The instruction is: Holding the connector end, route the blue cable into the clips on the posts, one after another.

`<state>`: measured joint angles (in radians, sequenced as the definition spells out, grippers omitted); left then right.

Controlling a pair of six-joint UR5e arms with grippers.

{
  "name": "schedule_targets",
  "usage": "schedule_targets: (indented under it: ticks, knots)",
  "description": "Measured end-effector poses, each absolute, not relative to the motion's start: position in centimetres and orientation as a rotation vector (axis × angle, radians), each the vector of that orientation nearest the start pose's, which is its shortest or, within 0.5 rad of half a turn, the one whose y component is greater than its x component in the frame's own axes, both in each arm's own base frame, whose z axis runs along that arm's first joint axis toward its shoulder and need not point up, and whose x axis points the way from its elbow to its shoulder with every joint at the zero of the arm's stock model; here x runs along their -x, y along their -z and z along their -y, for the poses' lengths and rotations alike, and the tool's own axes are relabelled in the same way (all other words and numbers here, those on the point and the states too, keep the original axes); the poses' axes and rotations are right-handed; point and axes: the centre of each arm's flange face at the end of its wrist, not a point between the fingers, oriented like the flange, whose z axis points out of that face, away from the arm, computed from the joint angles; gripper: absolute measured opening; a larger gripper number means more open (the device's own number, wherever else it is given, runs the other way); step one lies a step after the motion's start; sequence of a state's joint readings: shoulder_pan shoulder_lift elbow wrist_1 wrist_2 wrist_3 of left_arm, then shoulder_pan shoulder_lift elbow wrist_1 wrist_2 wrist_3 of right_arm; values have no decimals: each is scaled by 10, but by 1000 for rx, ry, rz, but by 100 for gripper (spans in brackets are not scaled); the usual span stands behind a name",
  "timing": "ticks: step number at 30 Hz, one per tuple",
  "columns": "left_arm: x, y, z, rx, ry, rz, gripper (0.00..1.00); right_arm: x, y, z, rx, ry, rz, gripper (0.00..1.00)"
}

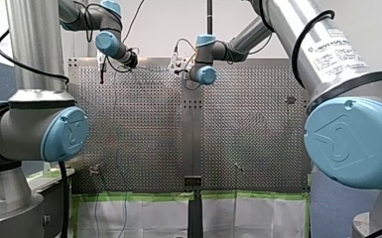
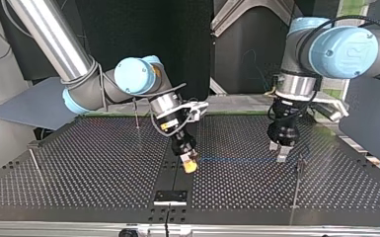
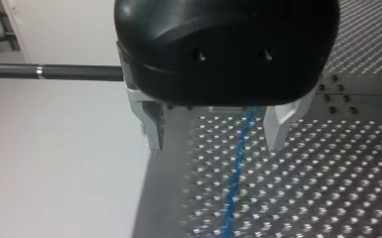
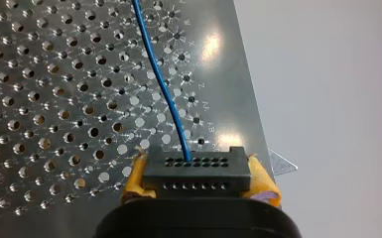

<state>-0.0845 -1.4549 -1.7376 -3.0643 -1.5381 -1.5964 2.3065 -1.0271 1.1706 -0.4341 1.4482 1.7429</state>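
The blue cable (image 4: 153,63) comes out of the connector in a smooth, gentle curve (image 4: 174,112), so it will bend into a wider arc when I carry it.
A thin blue cable (image 2: 237,160) runs low over the perforated table (image 2: 94,163) between my two grippers. My right gripper (image 2: 189,165), with yellow pads (image 4: 135,179), is shut on the black connector (image 4: 196,170) at the cable's end. The cable (image 4: 164,89) leaves the connector and runs ahead over the plate. My left gripper (image 2: 281,151) stands open in the top view's right half. In the left wrist view the cable (image 3: 238,168) passes between its metal fingers (image 3: 155,130) untouched. A thin post with a clip (image 2: 299,167) stands just beside my left gripper.
Two more thin posts stand at the top view's left, one far back (image 2: 136,114) and one by the table's edge (image 2: 33,159). A small black plate (image 2: 170,197) sits at the near middle edge. A dark rod (image 3: 54,72) stretches out beside my left gripper.
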Motion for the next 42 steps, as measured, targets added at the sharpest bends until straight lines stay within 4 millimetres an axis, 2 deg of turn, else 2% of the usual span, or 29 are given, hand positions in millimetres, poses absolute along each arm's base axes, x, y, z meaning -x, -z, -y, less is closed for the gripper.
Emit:
schedule_targets:
  ticks: [9,17,23,27,34,42]
  knots:
    - [-447,-449,183,-74,65,-1555,100,-598,-401,446,2018,2838,-906,0]
    - [-465,-456,194,-68,59,-1520,100,-599,-400,446,2020,2835,-908,0]
    - [-474,-447,202,-74,36,-1531,100,-599,-399,446,2022,2833,-909,0]
    - [-477,-445,204,-75,30,-1532,100,-599,-398,447,2023,2831,-910,0]
    - [-482,-455,205,-56,3,-1497,100,-600,-396,447,2026,2828,-912,0]
    - [-482,-456,204,-58,-36,-1492,100,-600,-395,448,2028,2826,-913,0]
